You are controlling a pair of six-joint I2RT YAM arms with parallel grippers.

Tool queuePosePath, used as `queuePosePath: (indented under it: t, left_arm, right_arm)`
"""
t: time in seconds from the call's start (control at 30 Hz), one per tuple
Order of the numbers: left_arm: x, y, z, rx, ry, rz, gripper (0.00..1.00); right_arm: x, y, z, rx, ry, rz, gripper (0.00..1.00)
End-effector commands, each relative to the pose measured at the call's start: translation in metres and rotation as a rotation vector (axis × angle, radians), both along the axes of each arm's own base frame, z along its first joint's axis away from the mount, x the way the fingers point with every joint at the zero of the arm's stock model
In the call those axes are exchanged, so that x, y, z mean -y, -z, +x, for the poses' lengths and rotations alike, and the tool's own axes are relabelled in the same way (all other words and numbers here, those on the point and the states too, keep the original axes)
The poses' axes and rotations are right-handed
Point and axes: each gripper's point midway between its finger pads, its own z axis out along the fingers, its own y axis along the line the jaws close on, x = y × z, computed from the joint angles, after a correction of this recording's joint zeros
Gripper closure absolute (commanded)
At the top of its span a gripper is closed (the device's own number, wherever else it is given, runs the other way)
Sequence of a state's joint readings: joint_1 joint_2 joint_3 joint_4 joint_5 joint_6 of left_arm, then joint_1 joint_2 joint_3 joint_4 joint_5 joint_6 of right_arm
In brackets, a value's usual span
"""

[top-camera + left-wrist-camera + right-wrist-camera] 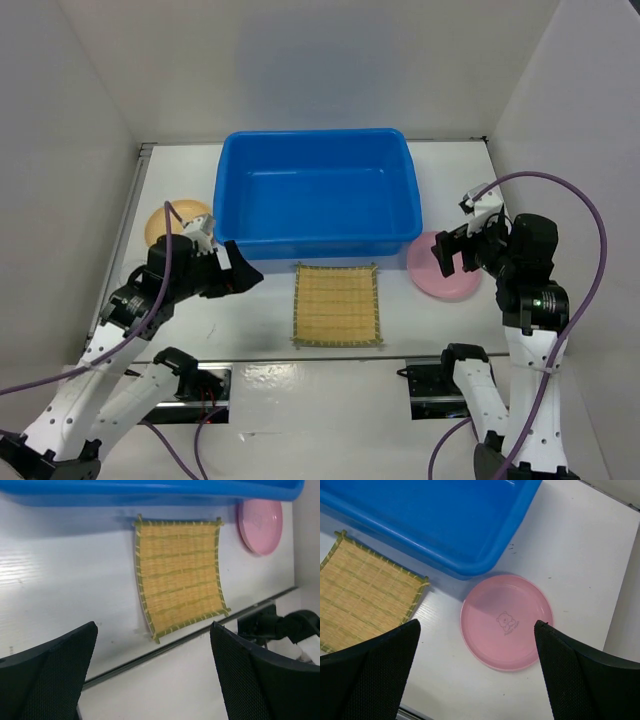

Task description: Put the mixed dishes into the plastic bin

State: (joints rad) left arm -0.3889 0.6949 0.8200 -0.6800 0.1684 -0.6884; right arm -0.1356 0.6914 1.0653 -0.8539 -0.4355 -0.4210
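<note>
The woven bamboo mat (pixel 337 305) has a frame of bamboo rods (pixel 337 343), so I expect it to stay spread out and bow slightly when the robot lifts it by one side.
The blue plastic bin (pixel 315 195) stands at the middle back, with nothing showing inside it. The woven bamboo mat (pixel 337 305) lies flat just in front of it. The pink plate (pixel 448 282) lies right of the mat, by the bin's front right corner. The tan-orange plate (pixel 176 218) lies left of the bin, partly hidden by my left arm. My left gripper (pixel 245 275) is open and empty, left of the mat (pixel 179 577). My right gripper (pixel 450 255) is open and empty above the pink plate (pixel 506 622). I cannot make out the glass cups.
White walls close in the table on the left, back and right. The arm bases and cables sit at the near edge, and the right arm's base (pixel 277 627) shows in the left wrist view. The bin's rim (pixel 485 570) is close to the pink plate.
</note>
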Motion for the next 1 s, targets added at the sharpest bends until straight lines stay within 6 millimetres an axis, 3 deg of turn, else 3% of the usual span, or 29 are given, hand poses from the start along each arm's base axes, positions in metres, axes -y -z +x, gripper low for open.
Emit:
queuePosePath:
  t: [0.0, 0.03, 0.23, 0.3, 0.37, 0.4, 0.47, 0.57, 0.67, 0.73, 0.77, 0.97]
  left_arm:
    - [0.034, 0.001, -0.001, -0.007, 0.103, -0.124, 0.01]
    - [0.04, 0.016, 0.003, -0.062, 0.11, -0.112, 0.01]
    - [0.064, 0.046, 0.027, -0.126, 0.109, 0.071, 0.01]
    - [0.069, 0.07, 0.028, -0.208, 0.11, 0.11, 0.01]
    - [0.082, 0.085, 0.026, -0.265, 0.131, 0.063, 0.01]
    - [0.091, 0.082, 0.029, -0.238, 0.149, 0.01, 0.01]
    - [0.095, 0.1, 0.016, -0.301, 0.154, -0.039, 0.01]
    - [0.094, 0.106, 0.017, -0.3, 0.134, -0.049, 0.01]
    - [0.094, 0.125, 0.013, -0.33, 0.143, -0.043, 0.01]
    - [0.103, 0.132, 0.013, -0.349, 0.161, -0.085, 0.01]
    - [0.109, 0.145, 0.007, -0.387, 0.194, -0.09, 0.01]
    - [0.117, 0.179, -0.002, -0.472, 0.216, -0.09, 0.01]
  right_arm:
    - [-0.01, 0.0, -0.006, -0.001, -0.082, -0.007, 0.02]
    - [-0.012, -0.003, -0.008, 0.014, -0.098, -0.013, 0.02]
    - [-0.018, 0.001, -0.01, 0.011, -0.152, -0.014, 0.02]
    - [-0.018, 0.003, -0.008, 0.002, -0.156, -0.019, 0.02]
    - [-0.018, 0.005, -0.006, 0.003, -0.157, -0.013, 0.02]
    - [-0.017, 0.003, -0.005, 0.014, -0.157, -0.016, 0.02]
    - [-0.017, 0.008, -0.002, -0.002, -0.153, -0.004, 0.02]
    - [-0.017, 0.016, 0.005, -0.047, -0.149, 0.013, 0.02]
    - [-0.016, 0.023, 0.009, -0.068, -0.149, 0.018, 0.02]
    - [-0.016, 0.023, 0.009, -0.068, -0.149, 0.018, 0.02]
    - [-0.016, 0.023, 0.009, -0.068, -0.149, 0.018, 0.02]
    - [-0.016, 0.023, 0.009, -0.068, -0.149, 0.018, 0.02]
